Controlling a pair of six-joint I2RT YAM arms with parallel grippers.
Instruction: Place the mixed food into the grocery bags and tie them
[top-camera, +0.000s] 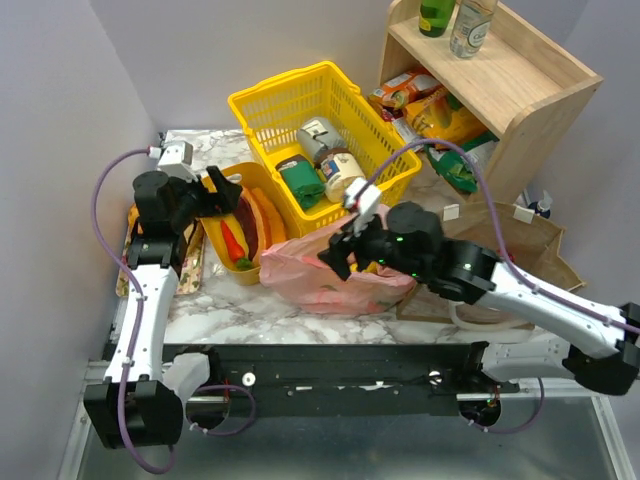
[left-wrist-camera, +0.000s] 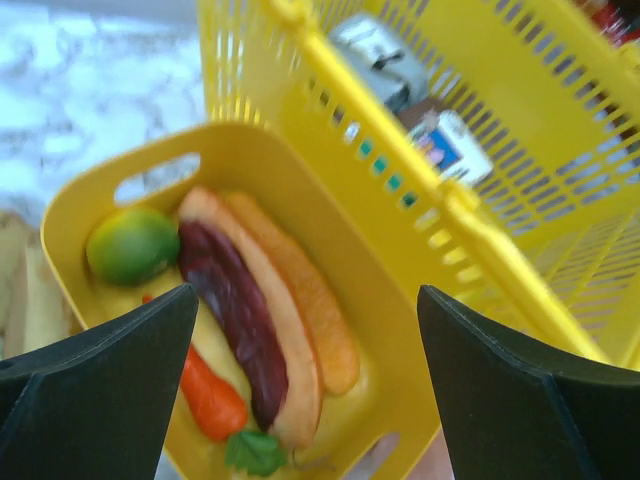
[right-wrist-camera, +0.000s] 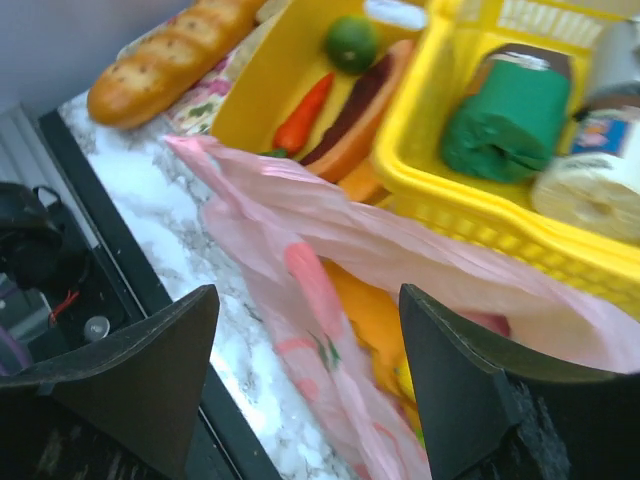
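Note:
The pink bag's loose rim (right-wrist-camera: 345, 222) droops across the bag's opening, so I should use my right gripper to raise the end of the bag's rim (right-wrist-camera: 205, 160) beside the tub for my left gripper to hold.
The pink plastic grocery bag (top-camera: 330, 272) lies on the marble table's front part, with orange and yellow toy food (right-wrist-camera: 385, 320) showing inside its mouth. My right gripper (top-camera: 345, 243) (right-wrist-camera: 308, 300) hovers open just above the bag's rim (right-wrist-camera: 300, 230), which runs loose between the jaws, ungripped. My left gripper (top-camera: 215, 200) (left-wrist-camera: 307, 310) stands wide open and holds nothing. It hangs over the yellow oval tub (left-wrist-camera: 90, 200), where a toy hot dog (left-wrist-camera: 260, 320), red chili pepper (left-wrist-camera: 210, 400) and lime (left-wrist-camera: 130, 245) lie. The brown paper bag (top-camera: 535, 245) lies at the right.
A yellow mesh basket (top-camera: 320, 110) behind the pink bag holds tins (top-camera: 340, 170) and a green item (top-camera: 300, 185). At the back right is a wooden shelf (top-camera: 520, 100) with packets and bottles. A braided bread loaf (right-wrist-camera: 170, 60) lies left of the tub.

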